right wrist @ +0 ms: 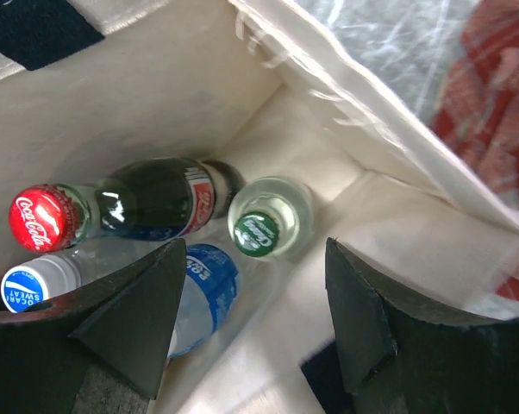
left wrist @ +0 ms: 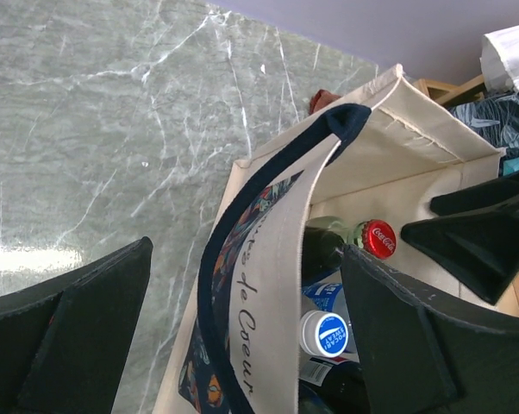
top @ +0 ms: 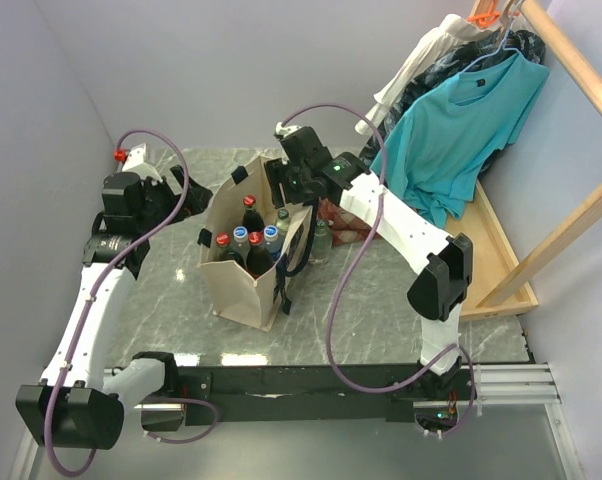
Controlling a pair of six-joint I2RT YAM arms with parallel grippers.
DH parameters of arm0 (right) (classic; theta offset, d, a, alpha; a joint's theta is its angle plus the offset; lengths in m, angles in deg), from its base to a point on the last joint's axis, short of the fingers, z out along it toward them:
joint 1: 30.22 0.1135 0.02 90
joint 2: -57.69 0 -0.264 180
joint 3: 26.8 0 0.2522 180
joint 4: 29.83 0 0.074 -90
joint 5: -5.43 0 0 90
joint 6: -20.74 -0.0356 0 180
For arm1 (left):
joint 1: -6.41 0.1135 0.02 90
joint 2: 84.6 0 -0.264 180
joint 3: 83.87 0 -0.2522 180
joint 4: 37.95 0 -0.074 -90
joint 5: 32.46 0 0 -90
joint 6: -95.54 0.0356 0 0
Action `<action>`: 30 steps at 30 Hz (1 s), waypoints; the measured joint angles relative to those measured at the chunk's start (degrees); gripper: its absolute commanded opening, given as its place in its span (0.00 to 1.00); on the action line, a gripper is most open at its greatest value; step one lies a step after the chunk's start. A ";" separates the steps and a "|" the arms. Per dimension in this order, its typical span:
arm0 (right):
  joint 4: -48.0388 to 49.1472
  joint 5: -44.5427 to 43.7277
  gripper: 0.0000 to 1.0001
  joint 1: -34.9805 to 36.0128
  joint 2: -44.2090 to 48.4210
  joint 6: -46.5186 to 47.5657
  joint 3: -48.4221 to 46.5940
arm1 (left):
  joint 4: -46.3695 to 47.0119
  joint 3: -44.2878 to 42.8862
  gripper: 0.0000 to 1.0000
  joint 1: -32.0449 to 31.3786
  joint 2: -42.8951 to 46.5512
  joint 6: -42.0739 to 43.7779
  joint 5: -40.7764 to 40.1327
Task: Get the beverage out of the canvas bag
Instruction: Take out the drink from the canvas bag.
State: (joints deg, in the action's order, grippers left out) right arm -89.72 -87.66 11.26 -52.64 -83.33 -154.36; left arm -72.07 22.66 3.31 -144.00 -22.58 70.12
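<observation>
The bag's rim (right wrist: 393, 116) is close beside my right gripper, and the green cap (right wrist: 256, 235) lies in line with the gripper's gap but still well below it. I should reach farther down into the bag before I close the fingers.
The beige canvas bag (top: 243, 292) stands open mid-table with several capped bottles upright inside. In the right wrist view I look down at a clear beverage bottle with a green cap (right wrist: 261, 226), a red-capped Coca-Cola bottle (right wrist: 40, 217) and a blue-capped Pocari Sweat bottle (right wrist: 27, 289). My right gripper (right wrist: 255, 293) hangs open inside the bag's mouth, with the green cap well below its gap and nothing between the fingers. My left gripper (left wrist: 242, 319) is wide open in the air to the left of the bag. Both of its fingers (left wrist: 410, 336) are outside the bag.
A clear bottle (top: 321, 240) stands on the table right of the bag, by a red plaid cloth (top: 347, 226). A teal shirt (top: 461, 130) and other clothes hang on a wooden rack (top: 506, 260) at the right. Walls close in at the left and back.
</observation>
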 measured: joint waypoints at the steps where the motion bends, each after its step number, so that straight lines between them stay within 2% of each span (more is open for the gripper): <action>1: -0.11 -0.79 0.72 0.00 0.28 -0.17 0.00 | 0.02 0.15 0.96 0.00 0.04 -0.02 0.00; 13: -0.76 -3.74 0.72 0.00 1.66 -1.55 -0.02 | 0.04 0.66 0.96 -0.28 0.11 0.17 -0.20; 21: -2.82 -2.16 0.73 0.00 -5.11 -1.53 -13.79 | -0.04 0.66 0.96 -0.37 0.11 0.46 -0.57; 30: -2.97 -0.79 0.72 -0.11 -6.99 -1.75 -11.74 | -0.15 0.66 0.96 -0.37 0.11 1.14 -1.33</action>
State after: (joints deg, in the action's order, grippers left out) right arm -92.70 -88.45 11.15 -59.63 -85.08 -166.10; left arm -72.22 23.32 2.94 -143.89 -21.44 68.79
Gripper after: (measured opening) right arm 0.723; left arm 0.966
